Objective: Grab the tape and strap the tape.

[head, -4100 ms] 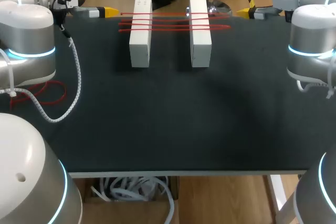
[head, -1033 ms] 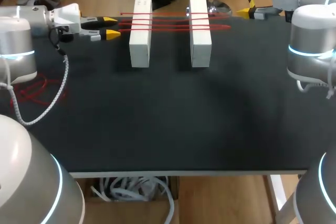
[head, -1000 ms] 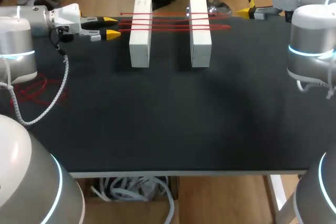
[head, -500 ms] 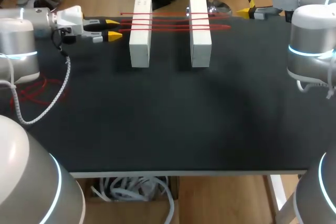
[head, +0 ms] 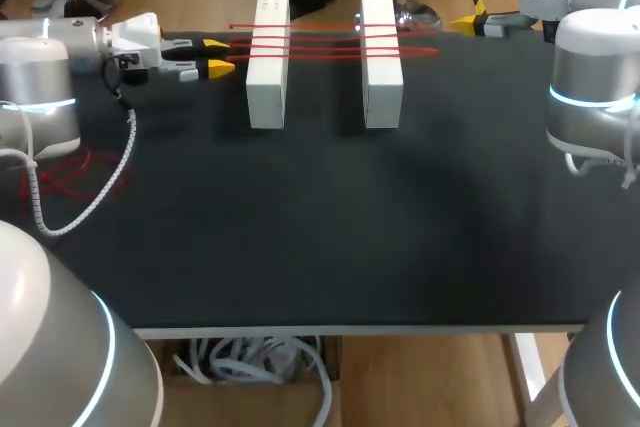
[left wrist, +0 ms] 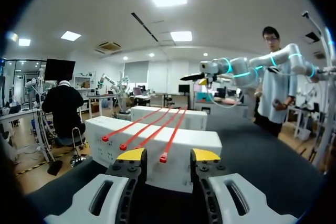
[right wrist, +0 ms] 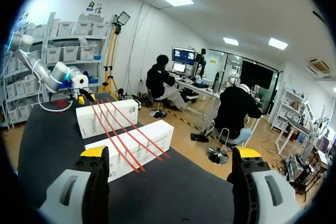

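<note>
The red strap's loose end (head: pixel 421 54) sticks straight out beyond the white block, so the nearest red strap (head: pixel 325 58) will bend into a long arch when I lift it.
Two white blocks (head: pixel 267 59) (head: pixel 381 59) stand side by side at the back of the black table (head: pixel 320 227). Four red straps (head: pixel 320 39) lie across both. My left gripper (head: pixel 216 56) hovers just left of the left block, level with the straps' ends. In the left wrist view the nearest strap (left wrist: pixel 173 135) ends with its tip between the fingers (left wrist: pixel 131 154) of the left gripper (left wrist: pixel 168 156), which stand apart from it and open. My right gripper (head: pixel 470 22) waits at the back right; it (right wrist: pixel 170 153) is wide open and holds nothing, with the blocks (right wrist: pixel 134 148) ahead.
The left arm's white coiled cable (head: pixel 90 197) hangs over the table's left edge. In the right wrist view my left arm's gripper (right wrist: pixel 84 97) shows beyond the far block (right wrist: pixel 107 116).
My left gripper has moved a little right toward the straps' ends and its fingers have narrowed. The right arm has kept still.
</note>
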You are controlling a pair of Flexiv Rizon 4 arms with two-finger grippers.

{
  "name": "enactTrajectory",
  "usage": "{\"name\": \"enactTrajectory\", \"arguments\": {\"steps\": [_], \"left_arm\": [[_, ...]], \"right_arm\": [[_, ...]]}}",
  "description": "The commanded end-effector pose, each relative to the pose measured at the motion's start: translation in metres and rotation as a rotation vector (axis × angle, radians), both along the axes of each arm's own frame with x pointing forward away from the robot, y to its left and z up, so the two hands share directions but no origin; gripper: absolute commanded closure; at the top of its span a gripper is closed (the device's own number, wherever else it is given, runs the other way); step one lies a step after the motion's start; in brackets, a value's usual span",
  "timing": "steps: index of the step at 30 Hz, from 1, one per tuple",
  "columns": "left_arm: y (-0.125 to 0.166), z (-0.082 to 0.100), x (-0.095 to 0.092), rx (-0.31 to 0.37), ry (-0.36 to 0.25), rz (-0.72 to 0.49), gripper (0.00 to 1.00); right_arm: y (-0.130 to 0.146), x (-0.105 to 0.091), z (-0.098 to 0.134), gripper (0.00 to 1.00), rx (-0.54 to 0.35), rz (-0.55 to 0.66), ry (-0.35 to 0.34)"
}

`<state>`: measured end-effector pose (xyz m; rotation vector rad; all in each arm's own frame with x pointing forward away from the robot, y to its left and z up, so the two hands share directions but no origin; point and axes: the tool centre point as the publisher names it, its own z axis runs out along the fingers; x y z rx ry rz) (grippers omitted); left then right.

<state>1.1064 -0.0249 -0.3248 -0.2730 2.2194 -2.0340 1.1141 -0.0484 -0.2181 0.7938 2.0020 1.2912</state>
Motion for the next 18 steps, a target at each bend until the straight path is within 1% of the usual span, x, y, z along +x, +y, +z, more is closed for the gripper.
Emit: {"name": "enactTrajectory", "arguments": {"steps": [1, 4, 18], "left_arm": [[-0.0006, -0.0041, 0.0028, -0.006, 0.001, -0.006, 0.73], [0.0, -0.0055, 0.0027, -0.007, 0.004, -0.005, 0.78], [0.0018, -0.0066, 0.0023, -0.008, 0.011, 0.0, 0.8]], "right_arm": [[-0.0007, 0.0, 0.0, 0.0, 0.0, 0.002, 0.0], [-0.0007, 0.0, 0.0, 0.0, 0.0, 0.002, 0.0], [-0.0007, 0.0, 0.0, 0.0, 0.0, 0.002, 0.0]]}}
